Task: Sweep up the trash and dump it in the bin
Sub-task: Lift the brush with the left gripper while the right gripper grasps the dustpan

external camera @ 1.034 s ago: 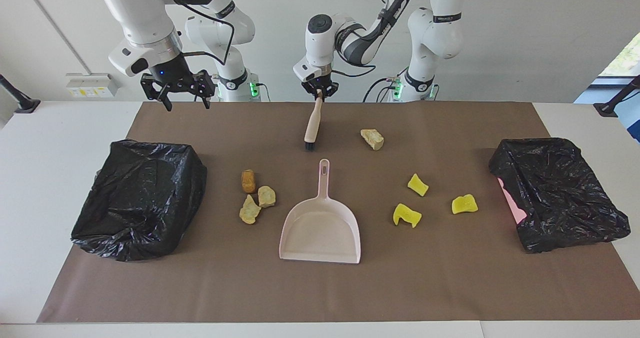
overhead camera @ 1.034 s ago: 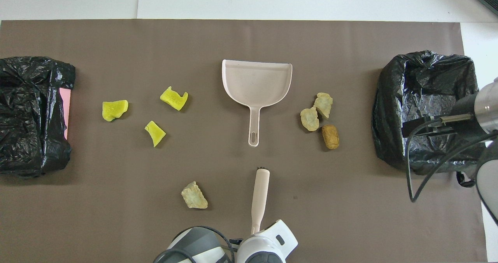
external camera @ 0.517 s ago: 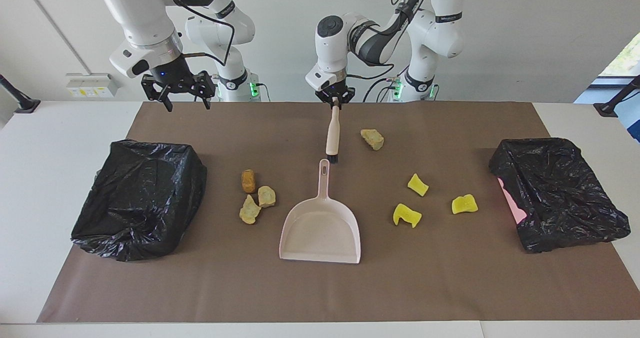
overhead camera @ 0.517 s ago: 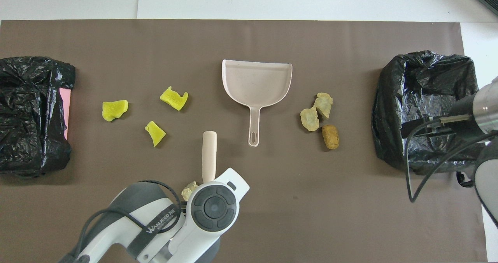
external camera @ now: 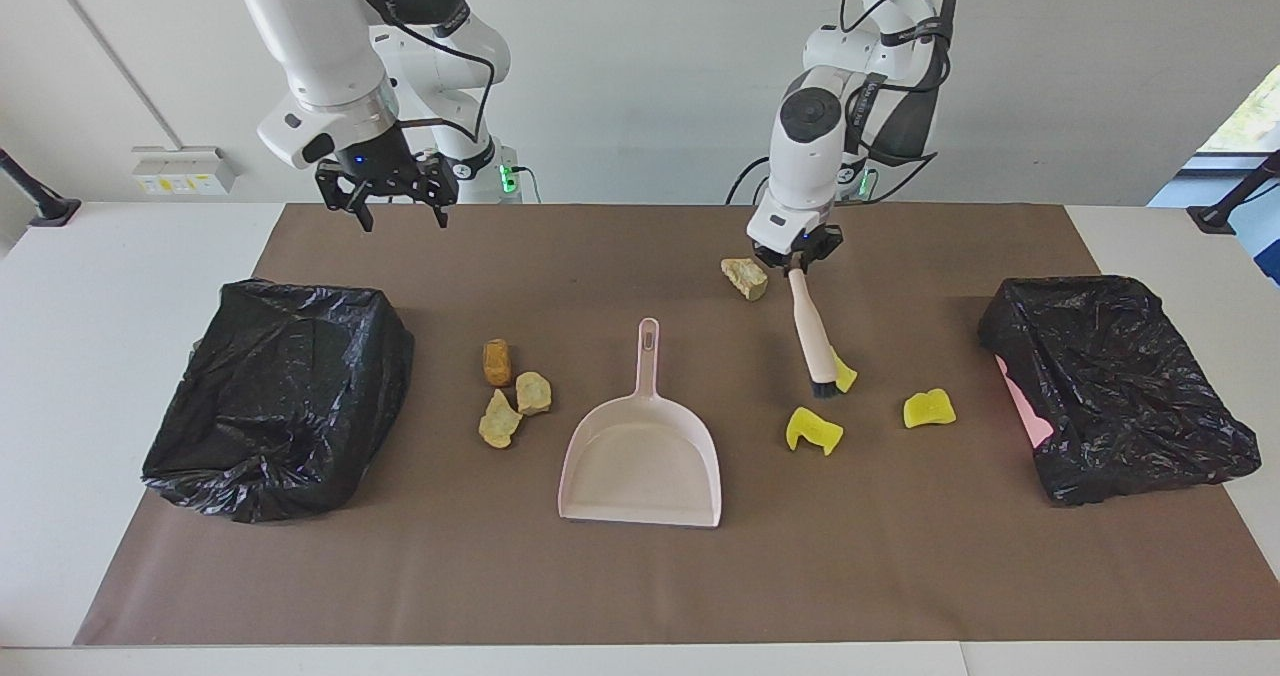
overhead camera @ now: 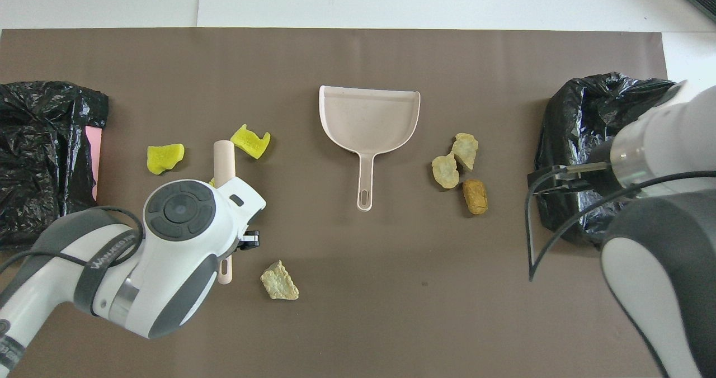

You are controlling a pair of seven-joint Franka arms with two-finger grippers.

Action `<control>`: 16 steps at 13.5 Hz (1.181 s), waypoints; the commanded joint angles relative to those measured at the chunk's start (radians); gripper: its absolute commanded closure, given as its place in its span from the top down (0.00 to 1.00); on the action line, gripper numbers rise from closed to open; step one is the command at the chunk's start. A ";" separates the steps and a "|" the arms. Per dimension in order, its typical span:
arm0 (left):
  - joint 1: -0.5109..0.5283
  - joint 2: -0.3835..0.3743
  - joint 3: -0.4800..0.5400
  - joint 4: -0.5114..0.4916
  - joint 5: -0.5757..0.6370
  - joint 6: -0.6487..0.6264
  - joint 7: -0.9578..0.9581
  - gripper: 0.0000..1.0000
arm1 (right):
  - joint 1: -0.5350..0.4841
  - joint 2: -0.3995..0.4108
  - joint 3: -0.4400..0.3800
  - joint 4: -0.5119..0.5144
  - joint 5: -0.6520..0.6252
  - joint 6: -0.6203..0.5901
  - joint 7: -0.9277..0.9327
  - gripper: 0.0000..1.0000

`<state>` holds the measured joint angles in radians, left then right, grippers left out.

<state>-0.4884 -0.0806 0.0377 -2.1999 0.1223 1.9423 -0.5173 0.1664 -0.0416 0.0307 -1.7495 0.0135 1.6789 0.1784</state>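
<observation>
Next, my left gripper moves the brush, because the outer yellow chunk (external camera: pixel 930 408) is on the bin side of the brush. It should bring the brush behind that chunk (external camera: pixel 974 418) and sweep toward the dustpan.
My left gripper (external camera: pixel 797 260) is shut on the top of a beige-handled brush (external camera: pixel 811 330). The brush hangs tilted, its black bristles (external camera: pixel 823 390) in the air above the mat near one yellow chunk (external camera: pixel 845 375) of the trash. Two more yellow chunks (external camera: pixel 813 429) (external camera: pixel 929 408) lie close by. One tan piece (external camera: pixel 745 278) lies beside the left gripper; three others (external camera: pixel 516 394) cluster beside the pink dustpan (external camera: pixel 640 461). My right gripper (external camera: pixel 402 218) hangs open and holds nothing, above the mat's edge by the right arm's base. In the overhead view the left arm covers one yellow chunk.
Two bins lined with black bags stand on the brown mat, one at the right arm's end (external camera: pixel 280 396) and one at the left arm's end (external camera: pixel 1115 386), the latter with pink showing at its wall. The dustpan's handle (overhead camera: pixel 364 179) points toward the robots.
The left arm has swung the brush from the middle, near the dustpan handle, toward its own end and down among the yellow chunks. The right gripper has drifted slightly toward the middle.
</observation>
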 commanded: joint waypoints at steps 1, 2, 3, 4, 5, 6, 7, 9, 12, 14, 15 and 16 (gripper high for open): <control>0.101 0.050 -0.015 0.077 0.084 -0.029 0.039 0.00 | 0.111 0.103 0.005 0.008 -0.001 0.102 0.168 1.00; 0.147 0.068 -0.013 0.095 0.089 -0.019 0.058 0.00 | 0.143 0.136 0.005 0.010 0.000 0.141 0.220 1.00; 0.202 0.090 -0.015 0.129 0.091 -0.023 0.100 0.00 | 0.172 0.170 0.005 0.010 0.002 0.189 0.266 1.00; 0.246 0.113 -0.013 0.158 0.091 -0.023 0.159 0.00 | 0.203 0.198 0.005 0.010 0.006 0.221 0.294 1.00; 0.298 0.130 -0.015 0.179 0.091 -0.016 0.224 0.00 | 0.240 0.215 0.005 0.012 0.008 0.246 0.326 1.00; 0.347 0.149 -0.015 0.199 0.094 -0.008 0.288 0.00 | 0.261 0.224 0.005 0.015 0.008 0.266 0.363 1.00; 0.379 0.169 -0.015 0.215 0.108 0.003 0.333 0.00 | 0.269 0.239 0.005 0.033 0.008 0.286 0.386 1.00; 0.422 0.196 -0.015 0.221 0.128 0.039 0.388 0.00 | 0.274 0.320 0.006 0.105 0.010 0.306 0.397 1.00; 0.422 0.229 -0.016 0.206 0.128 0.050 0.436 0.00 | 0.341 0.433 0.006 0.157 -0.001 0.356 0.432 1.00; 0.413 0.219 -0.019 0.163 0.119 0.050 0.489 0.00 | 0.349 0.471 0.006 0.157 -0.009 0.395 0.432 1.00; 0.407 0.213 -0.024 0.149 0.115 0.040 0.529 0.00 | 0.361 0.486 0.006 0.157 -0.012 0.398 0.431 1.00; 0.396 0.202 -0.027 0.129 0.112 0.040 0.569 0.00 | 0.369 0.490 0.006 0.157 -0.026 0.398 0.429 1.00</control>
<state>-0.0737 0.1524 0.0112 -2.0296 0.2239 1.9834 -0.0120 0.5275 0.4248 0.0359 -1.6226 0.0093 2.0759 0.5901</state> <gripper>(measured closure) 0.736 0.000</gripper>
